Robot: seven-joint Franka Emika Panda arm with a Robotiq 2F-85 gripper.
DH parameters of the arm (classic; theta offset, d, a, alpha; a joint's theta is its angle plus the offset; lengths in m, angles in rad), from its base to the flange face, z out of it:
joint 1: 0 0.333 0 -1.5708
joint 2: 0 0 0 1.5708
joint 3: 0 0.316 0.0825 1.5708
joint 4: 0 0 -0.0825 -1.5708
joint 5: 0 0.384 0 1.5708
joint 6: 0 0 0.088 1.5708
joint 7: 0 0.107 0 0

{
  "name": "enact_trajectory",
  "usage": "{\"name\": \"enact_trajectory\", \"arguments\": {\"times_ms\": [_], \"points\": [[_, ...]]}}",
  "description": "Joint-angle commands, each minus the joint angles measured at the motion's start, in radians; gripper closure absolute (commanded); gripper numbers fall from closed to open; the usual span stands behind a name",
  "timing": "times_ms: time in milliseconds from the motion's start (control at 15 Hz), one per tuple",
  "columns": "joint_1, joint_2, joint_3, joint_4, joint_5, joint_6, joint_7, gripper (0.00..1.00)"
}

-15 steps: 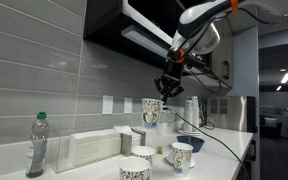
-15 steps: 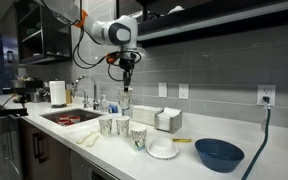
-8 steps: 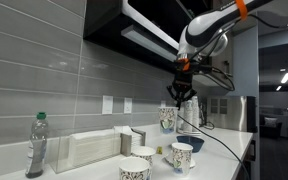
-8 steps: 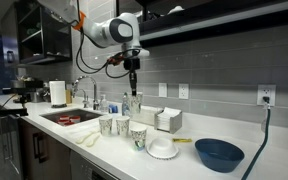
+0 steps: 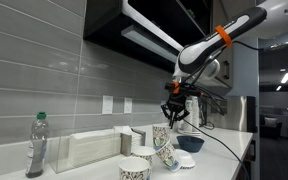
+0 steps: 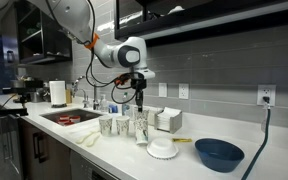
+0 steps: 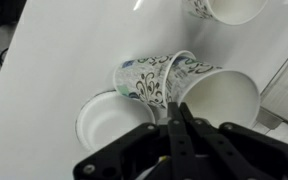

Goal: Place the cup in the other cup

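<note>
The other cup leans (image 7: pixel 141 77) under the bottom of the cup. My gripper should raise the cup until the other cup stands straight up, and then center the cup over the other cup's opening (image 7: pixel 174 76).
My gripper (image 5: pixel 174 114) is shut on the rim of the cup (image 5: pixel 161 136), a white tapered cup with sparse dark marks, and holds it nearly upright. Its base sits at the mouth of the other cup (image 5: pixel 172 159), which has a blue pattern and lies tilted on the counter. In an exterior view the gripper (image 6: pixel 140 102) holds the cup (image 6: pixel 141 122) right over the other cup (image 6: pixel 140 140). In the wrist view the closed fingers (image 7: pixel 179 118) pinch the rim of the cup (image 7: pixel 222 100), and the patterned side of the other cup (image 7: pixel 144 78) shows beyond it.
A white bowl (image 6: pixel 164 150) and a dark blue bowl (image 6: pixel 219 153) lie beside the cups. Two more cups (image 6: pixel 113 126) stand by the sink (image 6: pixel 69 117). A black-patterned cup (image 5: pixel 136 169), a napkin box (image 5: pixel 89 148) and a bottle (image 5: pixel 36 145) stand on the counter.
The gripper has carried the cup sideways and then down, from high above the counter to the mouth of the other cup. The cup now hangs nearly upright.
</note>
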State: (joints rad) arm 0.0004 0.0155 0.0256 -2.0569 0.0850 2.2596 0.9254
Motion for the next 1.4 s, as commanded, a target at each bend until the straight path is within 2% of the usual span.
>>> {"name": "enact_trajectory", "arguments": {"times_ms": [0,133,200,467,733,1133,1267,1333], "points": [[0.005,0.002,-0.008,-0.006,0.000,0.043,0.033,0.99],[0.005,-0.015,-0.011,0.003,-0.036,-0.027,0.043,0.99],[0.004,-0.021,-0.010,0.009,-0.013,-0.070,0.012,0.99],[0.004,-0.041,-0.008,0.033,-0.070,-0.214,0.052,0.99],[0.001,-0.062,-0.003,0.064,-0.160,-0.268,0.096,0.99],[0.005,-0.012,0.002,0.081,-0.276,-0.301,0.131,0.99],[0.007,0.007,-0.002,0.077,-0.281,-0.292,0.118,0.99],[0.008,0.017,-0.003,0.077,-0.279,-0.291,0.114,0.72]]}}
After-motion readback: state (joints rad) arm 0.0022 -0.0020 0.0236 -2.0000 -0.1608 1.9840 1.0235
